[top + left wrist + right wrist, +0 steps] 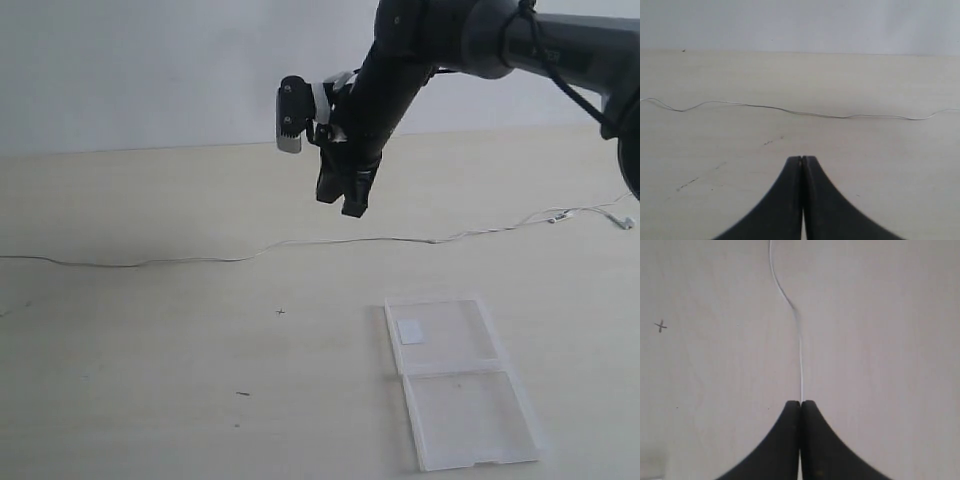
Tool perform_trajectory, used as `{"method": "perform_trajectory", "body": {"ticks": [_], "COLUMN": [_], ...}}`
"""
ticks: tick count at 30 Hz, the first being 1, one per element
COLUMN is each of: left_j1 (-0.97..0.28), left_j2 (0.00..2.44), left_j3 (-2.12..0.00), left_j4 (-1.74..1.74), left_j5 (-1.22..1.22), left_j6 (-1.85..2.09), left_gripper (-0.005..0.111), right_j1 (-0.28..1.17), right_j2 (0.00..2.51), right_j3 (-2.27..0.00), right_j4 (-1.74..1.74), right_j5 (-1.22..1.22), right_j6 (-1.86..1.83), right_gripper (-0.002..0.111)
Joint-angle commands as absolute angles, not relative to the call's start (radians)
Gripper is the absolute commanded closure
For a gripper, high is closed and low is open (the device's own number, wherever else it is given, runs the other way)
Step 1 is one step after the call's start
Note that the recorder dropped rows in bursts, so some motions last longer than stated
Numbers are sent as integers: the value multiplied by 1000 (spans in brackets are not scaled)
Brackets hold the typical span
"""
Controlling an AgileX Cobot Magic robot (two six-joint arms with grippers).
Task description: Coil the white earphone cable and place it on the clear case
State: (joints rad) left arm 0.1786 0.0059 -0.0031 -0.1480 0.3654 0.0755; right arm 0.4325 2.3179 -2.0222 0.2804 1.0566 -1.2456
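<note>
I should keep lowering my right gripper with its fingers opening until they straddle the cable's middle (315,241), as the white earphone cable (801,382) runs under its fingertips, square to the way they close.
The white earphone cable (200,260) lies stretched across the table from the left edge to the earbuds (622,221) at the far right. The clear case (455,390) lies open and flat at the front right, with a white sticker (410,331) in its far half. My right gripper (341,203) hangs shut above the cable's middle, well off the table, holding nothing. In the right wrist view the cable (800,350) runs straight out from behind the shut right gripper (801,403). My left gripper (802,158) is shut and empty, with the cable (805,114) lying across the table beyond it. The left gripper is out of the exterior view.
A small pencil cross (281,311) marks the table left of the case, and it also shows in the right wrist view as the cross (660,326). A few dark specks (242,394) lie nearer the front. A pale wall (150,70) bounds the table's far edge.
</note>
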Motion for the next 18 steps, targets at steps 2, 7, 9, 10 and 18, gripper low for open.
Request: {"method": "perform_trajectory", "body": {"ticks": [2,7,9,10,18], "left_j1": [176,176,176,176,176], "left_j2": [0,0,0,0,0], "left_j3": [0,0,0,0,0], "left_j4": [-156,-156,-156,-156,-156], "left_j5": [359,359,359,359,359], "left_j6": [75,75,75,75,75], "left_gripper": [107,107,107,107,107], "right_j1": [435,441,445,447,448], "right_j2": [2370,2400,2418,2425,2468], "right_j3": [-2031,-2031,-2031,-2031,-2031], "right_j4": [314,433,435,435,431], "right_j5": [984,892,862,846,837], "right_j6": [-1246,-1256,-1256,-1256,-1253], "right_gripper": [108,107,103,99,83]}}
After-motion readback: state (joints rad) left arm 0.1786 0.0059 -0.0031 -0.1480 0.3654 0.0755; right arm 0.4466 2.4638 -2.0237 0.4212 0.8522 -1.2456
